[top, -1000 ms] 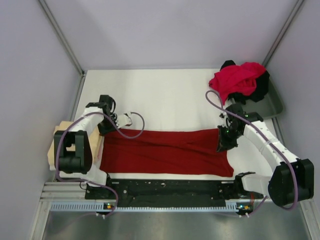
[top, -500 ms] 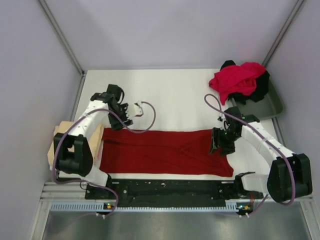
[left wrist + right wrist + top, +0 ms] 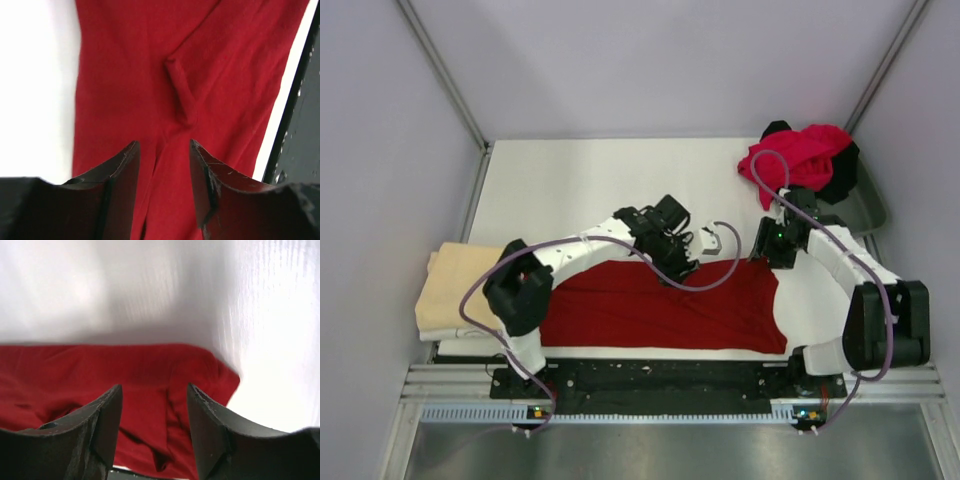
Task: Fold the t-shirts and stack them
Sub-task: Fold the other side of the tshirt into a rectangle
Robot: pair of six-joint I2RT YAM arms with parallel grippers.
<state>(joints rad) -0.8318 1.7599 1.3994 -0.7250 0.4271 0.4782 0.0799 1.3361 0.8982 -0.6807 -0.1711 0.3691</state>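
The maroon t-shirt (image 3: 655,318) lies crosswise along the table's near edge, so the robot's right gripper should pinch the t-shirt's far corner (image 3: 202,356) and swing that end of the t-shirt toward the back.
The dark maroon t-shirt (image 3: 650,315) lies as a long folded strip along the near edge of the table. My left gripper (image 3: 680,264) hangs open over its far edge near the middle. In the left wrist view the left gripper (image 3: 164,142) has nothing between its fingers, and a small raised crease (image 3: 181,95) shows in the maroon t-shirt (image 3: 125,75). My right gripper (image 3: 766,254) stands open over the strip's far right corner; the right wrist view shows the gripper (image 3: 154,386) empty above that maroon t-shirt corner (image 3: 210,375). A beige t-shirt (image 3: 460,290) lies folded at the left edge.
A bright red t-shirt (image 3: 795,155) sits bunched over a black t-shirt (image 3: 840,180) in the grey tray (image 3: 868,210) at the back right. White table (image 3: 580,190) stretches behind the strip. A black rail (image 3: 650,375) runs along the near edge.
Both grippers went from shut to open. My left arm swung from the strip's left end to its middle, uncovering the beige shirt. My right gripper drew back slightly to the far right corner.
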